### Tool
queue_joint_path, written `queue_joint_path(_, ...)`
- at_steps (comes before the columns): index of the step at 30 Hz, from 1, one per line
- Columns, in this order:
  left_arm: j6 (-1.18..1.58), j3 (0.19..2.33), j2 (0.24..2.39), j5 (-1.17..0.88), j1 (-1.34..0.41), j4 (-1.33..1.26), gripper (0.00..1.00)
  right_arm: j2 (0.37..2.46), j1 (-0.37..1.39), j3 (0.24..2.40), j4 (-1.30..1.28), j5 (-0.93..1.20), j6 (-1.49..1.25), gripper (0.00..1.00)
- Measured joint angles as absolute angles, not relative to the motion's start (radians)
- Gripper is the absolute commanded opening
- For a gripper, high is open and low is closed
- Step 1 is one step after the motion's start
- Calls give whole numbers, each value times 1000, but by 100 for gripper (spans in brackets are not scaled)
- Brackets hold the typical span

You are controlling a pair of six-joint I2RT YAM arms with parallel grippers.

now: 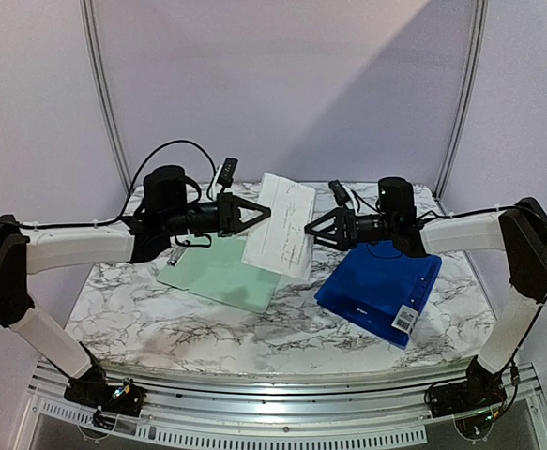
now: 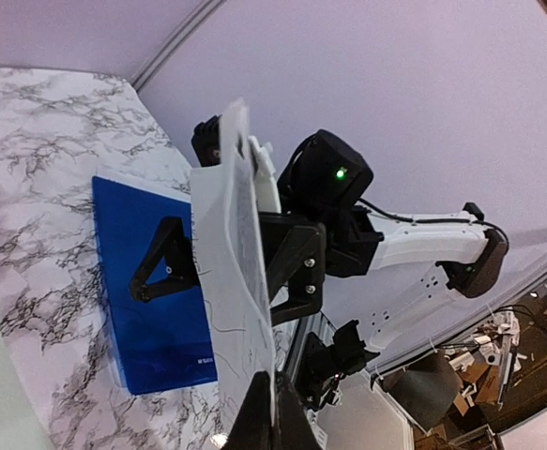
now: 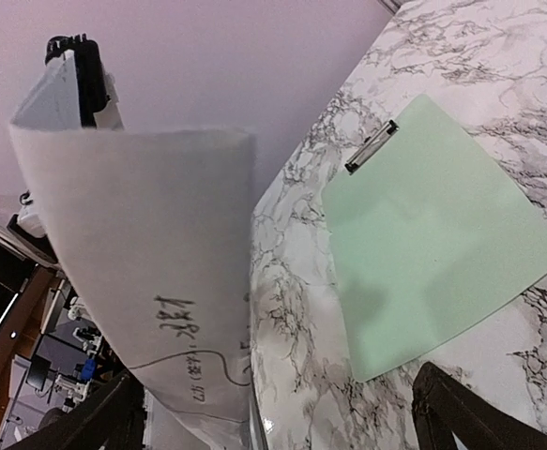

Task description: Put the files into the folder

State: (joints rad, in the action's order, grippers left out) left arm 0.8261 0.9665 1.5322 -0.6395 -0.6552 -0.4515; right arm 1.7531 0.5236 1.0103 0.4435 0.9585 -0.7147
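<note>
I expect the white sheet [image 1: 282, 227] to stay spread as my right gripper carries it, since it stands out from its pinched edge [image 1: 265, 210] with a slight curl.
One of the files, a white sheet [image 1: 281, 227] with handwriting, hangs upright in the air over the table's middle. My left gripper [image 1: 266, 214] is shut on its left edge; in the left wrist view the sheet [image 2: 228, 281] stands edge-on, pinched at my left gripper's tips [image 2: 271, 379]. My right gripper [image 1: 311, 232] is open just right of the sheet, its jaws wide on either side of the paper's edge without touching it. In the right wrist view the sheet [image 3: 151, 272] curls at the left. The blue folder [image 1: 378, 286] lies closed on the table under the right arm, its barcode sticker [image 1: 404, 320] at the near corner.
A pale green clipboard [image 1: 219, 272] with a metal clip [image 3: 372, 147] lies flat on the marble table [image 1: 160, 319] below the left gripper. Left of the held sheet, the blue folder [image 2: 151, 291] shows in the left wrist view. A flat purple backdrop rises behind the table.
</note>
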Motion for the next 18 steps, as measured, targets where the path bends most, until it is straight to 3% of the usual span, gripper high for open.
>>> queue_joint_path(3, 832, 966, 1497, -647, -655, -451, 0, 1752, 524, 980, 568, 985, -765, 98)
queue_joint_path(6, 836, 966, 1473, -648, -655, -451, 0, 1746, 524, 946, 722, 1013, -843, 91)
queue_joint_path(14, 867, 966, 1467, -648, -655, -475, 0, 1758, 531, 917, 1214, 1071, -1201, 46)
queue_joint_path(16, 873, 966, 1467, -648, -655, -485, 0, 1781, 532, 919, 1265, 1075, -1282, 37)
queue_joint_path(18, 879, 965, 1467, -647, -655, -490, 0, 1805, 535, 919, 1284, 1075, -1332, 34)
